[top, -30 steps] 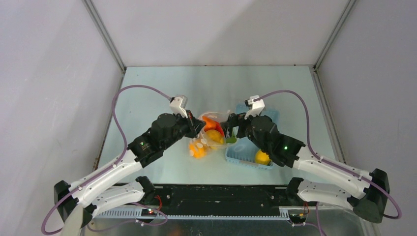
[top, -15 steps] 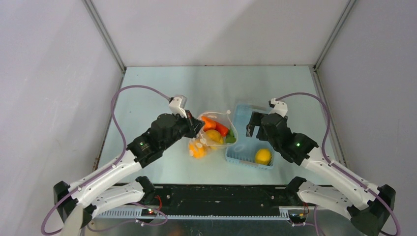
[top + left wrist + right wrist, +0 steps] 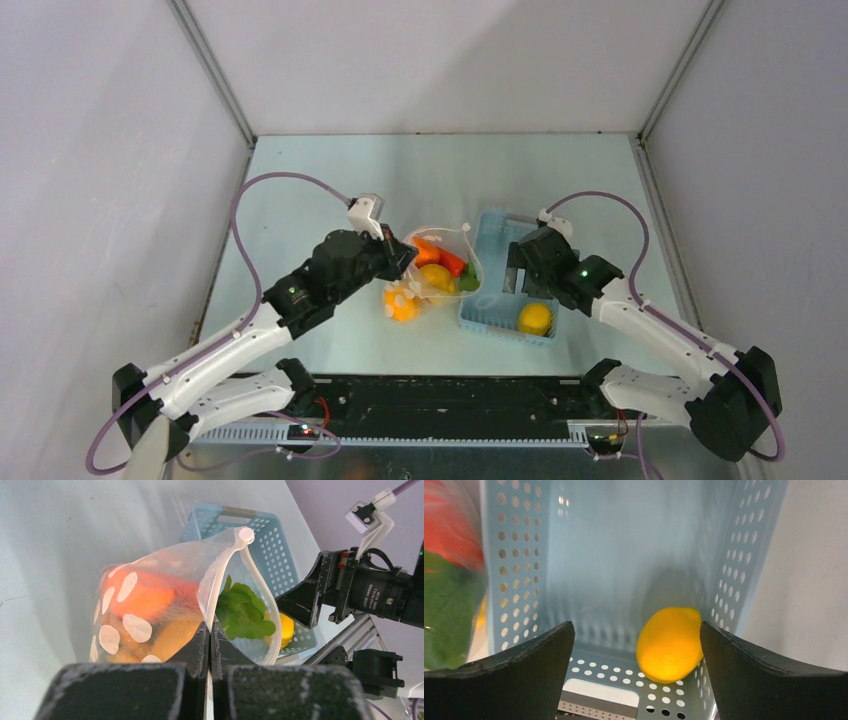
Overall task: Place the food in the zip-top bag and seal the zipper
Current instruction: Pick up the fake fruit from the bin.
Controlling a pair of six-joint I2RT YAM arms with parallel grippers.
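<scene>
The lemon (image 3: 535, 319) will fall through and rest on top when the robot carries it over, because the zip-top bag's rim gapes wide (image 3: 445, 262) above the food.
The clear dotted zip-top bag (image 3: 437, 268) stands open on the table, holding a carrot, a red pepper (image 3: 450, 262), yellow pieces and green leaves (image 3: 245, 612). My left gripper (image 3: 403, 262) is shut on the bag's white rim (image 3: 210, 630). The zipper slider (image 3: 246, 533) sits at the far end of the open rim. A yellow lemon (image 3: 535, 318) lies in the light blue basket (image 3: 493, 312). My right gripper (image 3: 520, 277) is open and empty above the basket, and the lemon (image 3: 670, 644) shows between its fingers, nearer the right one.
The basket (image 3: 514, 555) stands right of the bag and touches it; its walls enclose the lemon on all sides. The bag (image 3: 446, 580) shows at the left edge of the right wrist view. Grey walls bound the table on three sides.
My right gripper has drawn back from the bag's mouth, moved right over the basket and come down toward the lemon. The left gripper has kept its hold on the rim.
</scene>
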